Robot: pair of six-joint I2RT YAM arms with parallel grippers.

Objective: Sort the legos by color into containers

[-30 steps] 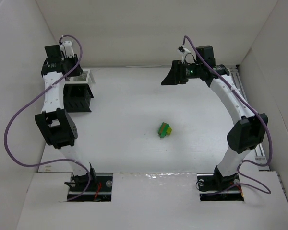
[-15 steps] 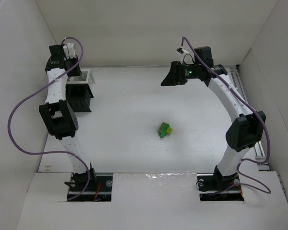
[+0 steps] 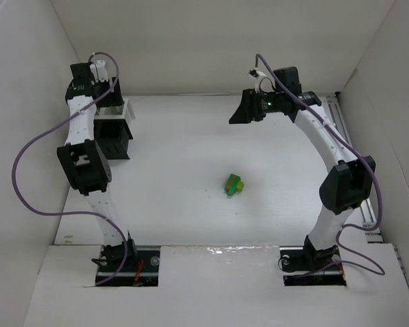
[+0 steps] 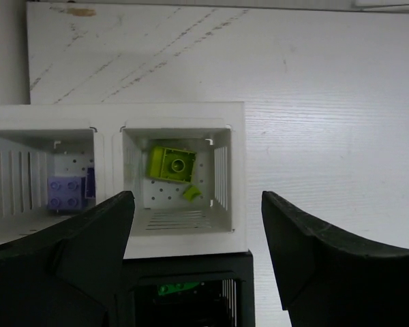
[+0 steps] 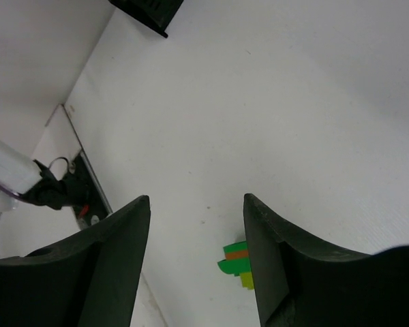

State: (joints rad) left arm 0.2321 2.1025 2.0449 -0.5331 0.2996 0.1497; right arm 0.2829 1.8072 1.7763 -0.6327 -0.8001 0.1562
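I should hold the cluster (image 3: 232, 182) by the yellow-green lego (image 3: 240, 186) with my right gripper, because it joins green, orange and yellow-green legos and my left gripper needs to pull it apart before sorting.
The containers (image 3: 125, 113) stand at the far left: a slatted rack with white and black compartments. My left gripper (image 3: 95, 90) hangs straight above it, open and empty. In the left wrist view the left gripper (image 4: 196, 201) frames a white compartment (image 4: 237, 177) holding a yellow-green lego (image 4: 170, 163) and a small yellow-green piece (image 4: 191, 193). A lilac lego (image 4: 67, 193) lies in the neighbouring compartment and a green lego (image 4: 177, 288) in a black one below. A green, orange and yellow-green cluster of legos (image 3: 234, 184) lies mid-table. My right gripper (image 3: 245, 109) is open, high above the table; the cluster (image 5: 236, 259) shows below its fingers.
White walls enclose the table on the left, back and right. A rail (image 3: 337, 109) runs along the right edge. The rack's black corner (image 5: 146, 10) shows at the top of the right wrist view, and the left arm's base (image 5: 61, 191) at its left.
My left arm has shifted slightly over the rack and its jaws now stand open. The right arm has barely moved. The cluster has stayed put.
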